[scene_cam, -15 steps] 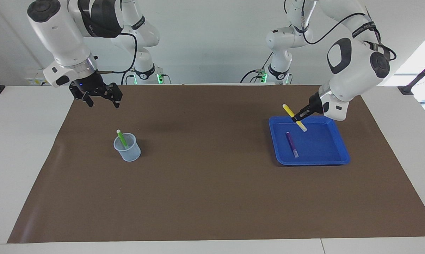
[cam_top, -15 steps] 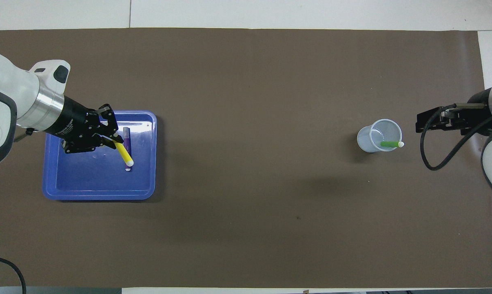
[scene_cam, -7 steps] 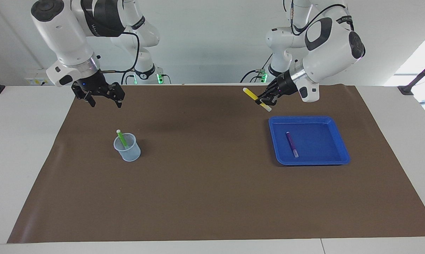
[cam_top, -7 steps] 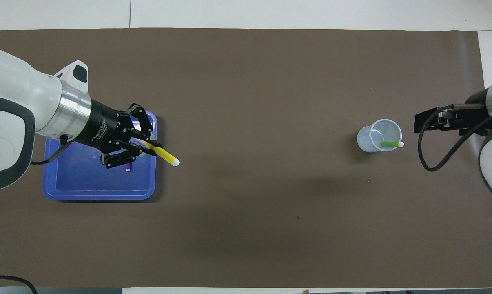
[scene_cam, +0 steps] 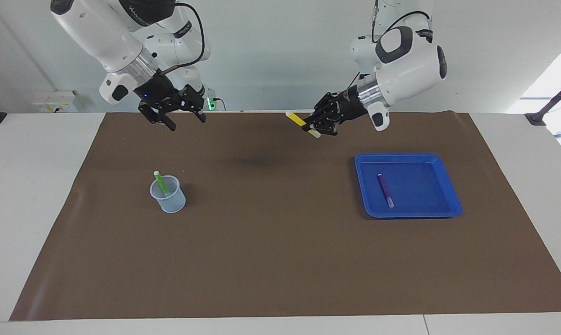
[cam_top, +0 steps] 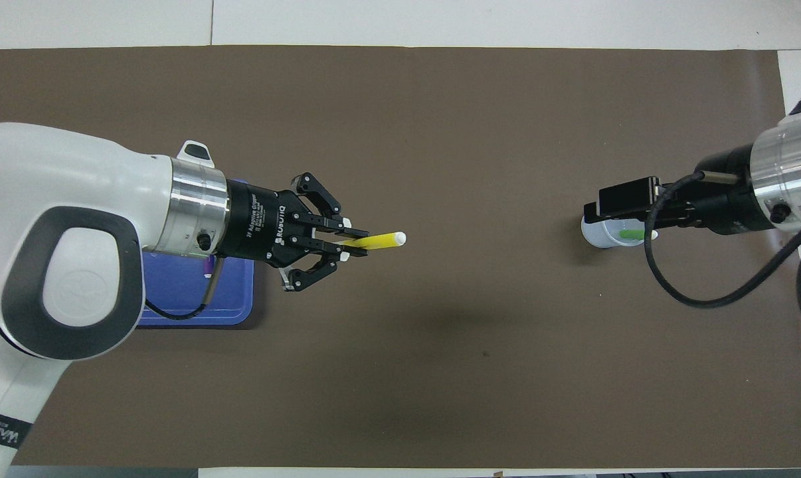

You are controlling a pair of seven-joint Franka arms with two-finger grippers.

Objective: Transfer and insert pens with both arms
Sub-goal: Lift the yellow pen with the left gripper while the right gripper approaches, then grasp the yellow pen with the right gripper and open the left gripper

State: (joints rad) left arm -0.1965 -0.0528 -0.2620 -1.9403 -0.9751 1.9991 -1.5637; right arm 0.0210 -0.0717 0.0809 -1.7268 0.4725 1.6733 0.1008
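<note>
I should keep moving my right gripper toward the yellow pen's loose end, which sticks out past my left gripper's fingers, and close my right gripper there.
My left gripper is shut on the yellow pen and holds it in the air over the mat's middle, its pale tip pointing toward the right arm's end. It also shows in the overhead view with the yellow pen. My right gripper is open and empty, raised over the mat; in the overhead view it covers part of the clear cup. The green pen stands tilted in the cup. The purple pen lies in the blue tray.
A brown mat covers the table. A small green light shows at the robots' edge. In the overhead view my left arm hides most of the tray.
My left gripper has lifted the yellow pen out of the tray and carried it toward the table's middle. My right gripper has risen and moved toward the middle as well.
</note>
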